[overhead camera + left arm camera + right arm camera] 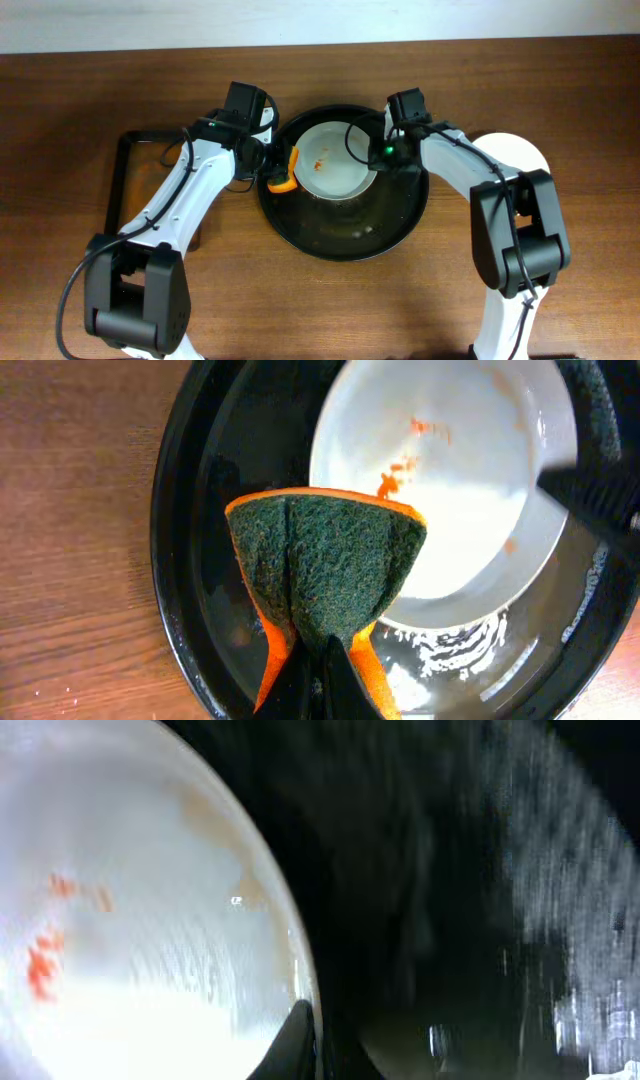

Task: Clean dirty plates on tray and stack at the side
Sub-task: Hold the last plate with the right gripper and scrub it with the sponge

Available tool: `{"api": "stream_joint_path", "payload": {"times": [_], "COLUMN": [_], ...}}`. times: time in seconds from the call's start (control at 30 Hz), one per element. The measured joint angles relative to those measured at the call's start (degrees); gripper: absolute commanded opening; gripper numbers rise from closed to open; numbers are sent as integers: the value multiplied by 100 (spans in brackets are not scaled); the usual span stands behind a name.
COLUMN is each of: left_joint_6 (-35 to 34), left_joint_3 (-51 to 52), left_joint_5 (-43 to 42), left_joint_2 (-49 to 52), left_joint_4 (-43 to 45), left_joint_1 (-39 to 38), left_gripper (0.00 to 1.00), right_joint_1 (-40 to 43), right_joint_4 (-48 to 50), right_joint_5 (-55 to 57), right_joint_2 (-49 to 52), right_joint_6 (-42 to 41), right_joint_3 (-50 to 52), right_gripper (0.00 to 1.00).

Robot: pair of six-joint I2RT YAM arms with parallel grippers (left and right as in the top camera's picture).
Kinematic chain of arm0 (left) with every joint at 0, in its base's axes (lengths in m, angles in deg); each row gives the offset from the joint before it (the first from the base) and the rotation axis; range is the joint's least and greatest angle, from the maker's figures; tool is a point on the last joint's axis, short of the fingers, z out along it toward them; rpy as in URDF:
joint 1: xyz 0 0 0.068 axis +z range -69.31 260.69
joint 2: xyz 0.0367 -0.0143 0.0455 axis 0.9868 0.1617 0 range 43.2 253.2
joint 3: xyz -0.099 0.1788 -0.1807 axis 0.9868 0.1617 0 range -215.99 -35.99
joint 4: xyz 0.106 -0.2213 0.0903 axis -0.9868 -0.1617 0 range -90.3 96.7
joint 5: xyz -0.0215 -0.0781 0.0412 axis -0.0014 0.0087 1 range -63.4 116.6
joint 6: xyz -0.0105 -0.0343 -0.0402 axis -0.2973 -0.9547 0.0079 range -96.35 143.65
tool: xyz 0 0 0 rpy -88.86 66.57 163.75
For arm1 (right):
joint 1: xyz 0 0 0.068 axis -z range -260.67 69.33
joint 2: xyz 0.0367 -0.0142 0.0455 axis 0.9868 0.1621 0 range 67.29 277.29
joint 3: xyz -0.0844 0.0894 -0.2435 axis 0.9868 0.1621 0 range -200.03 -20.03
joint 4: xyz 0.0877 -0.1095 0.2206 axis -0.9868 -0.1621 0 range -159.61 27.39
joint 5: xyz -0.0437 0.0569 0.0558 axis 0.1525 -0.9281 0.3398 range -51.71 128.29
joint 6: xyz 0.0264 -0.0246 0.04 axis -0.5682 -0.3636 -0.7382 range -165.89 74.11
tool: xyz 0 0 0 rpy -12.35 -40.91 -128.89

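The white plate has orange-red smears [319,164] on it, so my right gripper should keep the plate's rim [371,179] still while my left gripper scrubs with the sponge, before the plate is stacked.
A white plate [335,160] with orange-red smears sits tilted in the round black tray [345,235]. My right gripper [383,152] is shut on the plate's right rim; the right wrist view shows its fingers [312,1045] pinching the rim of the plate [130,920]. My left gripper [283,175] is shut on an orange sponge with a green scouring face [325,565]. It holds the sponge at the left edge of the plate [440,480], over the tray [175,560]. Another white plate [520,155] lies on the table at the right, partly under my right arm.
A rectangular dark tray [125,190] lies on the table at the left, under my left arm. Wet streaks and foam [450,650] lie on the black tray's floor. My right finger [590,495] shows at the right of the left wrist view.
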Motion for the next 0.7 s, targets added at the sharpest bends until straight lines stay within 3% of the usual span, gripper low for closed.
{"api": "stream_joint_path", "payload": {"times": [0.2, 0.5, 0.7], "left_joint_6": [0, -20, -199], "left_joint_3": [0, 0, 0], "left_joint_5": [-50, -492, -1128], "left_joint_2": [0, 199, 901], "left_joint_4": [90, 970, 1650], "left_joint_1": [-68, -848, -890], "left_gripper": [1, 1, 1], "right_joint_1": [0, 0, 0], "right_joint_4": [-918, -1060, -1091], "right_joint_5": [-116, -160, -166], "right_joint_2": [-72, -76, -76], "right_joint_6": [-52, -50, -24], "right_joint_3": [-66, -70, -74], "right_gripper": [4, 4, 4]}}
